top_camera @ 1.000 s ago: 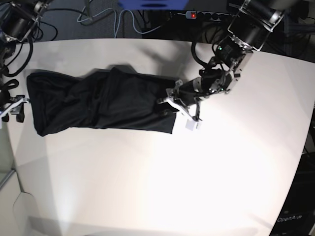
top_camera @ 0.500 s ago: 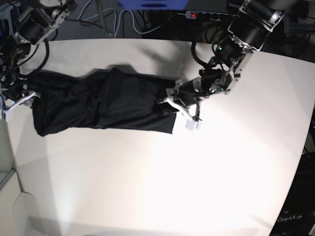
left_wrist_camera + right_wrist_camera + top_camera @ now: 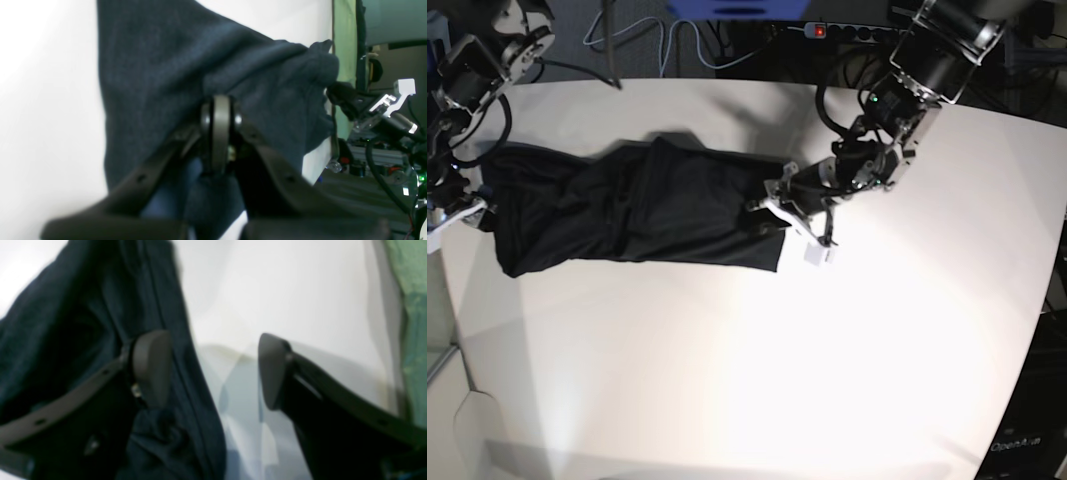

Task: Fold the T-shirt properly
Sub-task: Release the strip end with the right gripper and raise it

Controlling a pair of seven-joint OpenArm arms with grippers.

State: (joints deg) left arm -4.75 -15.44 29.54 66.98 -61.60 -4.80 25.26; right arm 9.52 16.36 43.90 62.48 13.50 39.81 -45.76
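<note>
One finger of the robot's right gripper is past the T-shirt's outer edge (image 3: 198, 360), so this gripper should first move in over the T-shirt's wrinkled end, then close and fold it across.
The black T-shirt (image 3: 637, 210) lies stretched in a long wrinkled band across the back of the white table (image 3: 777, 380). At its right end my left gripper (image 3: 772, 212) is shut on the fabric. The left wrist view shows the closed left gripper (image 3: 218, 133) with the T-shirt (image 3: 166, 66) bunched around the fingertips. At the shirt's left end my right gripper (image 3: 467, 210) stands open. In the right wrist view one finger (image 3: 151, 366) of the right gripper (image 3: 213, 370) rests over the T-shirt (image 3: 83, 333), and the cloth's edge runs between the fingers.
A power strip (image 3: 827, 30) and loose cables (image 3: 657, 45) lie behind the table's far edge. The table's left edge runs close beside the right gripper. A green surface (image 3: 413, 306) shows past that edge.
The right arm has swung in from the table's left edge to the shirt's left end, and its jaws have opened a little wider. The left arm and the shirt have not moved.
</note>
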